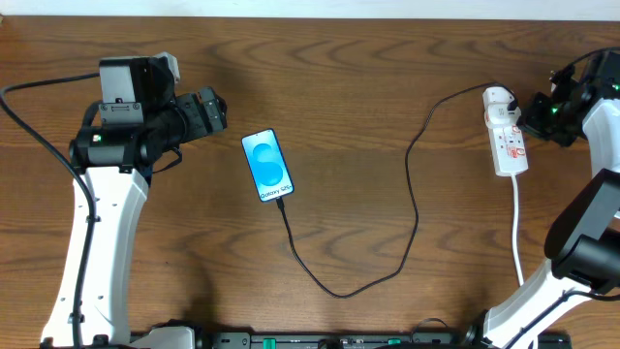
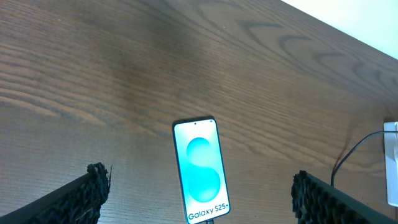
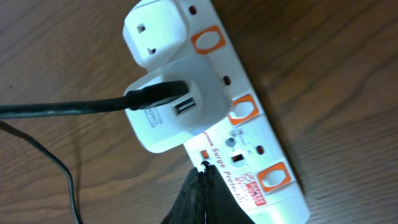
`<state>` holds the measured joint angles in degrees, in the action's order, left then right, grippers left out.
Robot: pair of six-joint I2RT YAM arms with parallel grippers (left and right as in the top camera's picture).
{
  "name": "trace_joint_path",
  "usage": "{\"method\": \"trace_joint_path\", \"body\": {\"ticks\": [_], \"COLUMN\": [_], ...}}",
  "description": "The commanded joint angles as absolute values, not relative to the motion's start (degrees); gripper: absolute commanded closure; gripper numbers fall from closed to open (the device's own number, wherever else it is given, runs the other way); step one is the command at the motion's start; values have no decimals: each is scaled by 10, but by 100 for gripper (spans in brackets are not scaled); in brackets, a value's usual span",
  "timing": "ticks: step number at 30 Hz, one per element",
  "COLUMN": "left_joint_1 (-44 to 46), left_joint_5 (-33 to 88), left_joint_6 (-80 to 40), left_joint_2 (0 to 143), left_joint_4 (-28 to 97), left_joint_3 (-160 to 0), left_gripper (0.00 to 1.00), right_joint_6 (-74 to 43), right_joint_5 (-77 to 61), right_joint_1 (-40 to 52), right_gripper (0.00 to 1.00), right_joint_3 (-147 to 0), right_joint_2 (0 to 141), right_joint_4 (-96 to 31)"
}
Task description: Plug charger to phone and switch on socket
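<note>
The socket's printed side is under my right gripper's fingers, which are off the adapter's switch. Next, I back away and move them to the orange switch next to the adapter.
The phone lies face up mid-table, its blue screen lit; in the left wrist view the phone sits between and beyond my fingers. The charger runs as a thin black cable from the phone's lower end, loops toward the front and rises to the socket. Its black plug sits in a white adapter on the socket. My left gripper hovers open, left of the phone. My right gripper is shut on nothing, its tip hovering above the socket near the orange switches.
The socket's thick white cord trails toward the front right, past my right arm's base. Orange rocker switches line the socket's far edge. The table's back edge meets a pale wall.
</note>
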<state>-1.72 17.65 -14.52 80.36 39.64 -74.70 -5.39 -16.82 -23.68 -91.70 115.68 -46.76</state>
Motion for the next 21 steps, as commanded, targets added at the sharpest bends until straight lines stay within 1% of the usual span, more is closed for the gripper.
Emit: {"method": "trace_joint_path", "body": {"ticks": [1,6,11,14,17,21], "left_joint_1": [-17,-17,-17,-17,-17,-17], "left_joint_5": [170,170,171,170,170,171], "left_joint_6": [-136,-136,-136,-136,-136,-136], "left_joint_2": [803,803,803,803,803,803], "left_joint_4": [397,397,397,397,397,397], "left_joint_3": [-752,-752,-752,-752,-752,-752], "left_gripper": [5,5,5,5,5,5], "right_joint_6": [-37,-38,-34,-4,1,21], "right_joint_5": [-175,-189,-190,-199,-199,-246], "right_joint_1": [-257,-277,-279,-279,-279,-280], "right_gripper": [99,99,99,99,99,99], "right_joint_3": [-920,-920,-920,-920,-920,-920], "right_joint_2": [1159,1163,1175,1183,1185,1189], "right_joint_4": [-462,-444,-418,-410,-408,-407]}}
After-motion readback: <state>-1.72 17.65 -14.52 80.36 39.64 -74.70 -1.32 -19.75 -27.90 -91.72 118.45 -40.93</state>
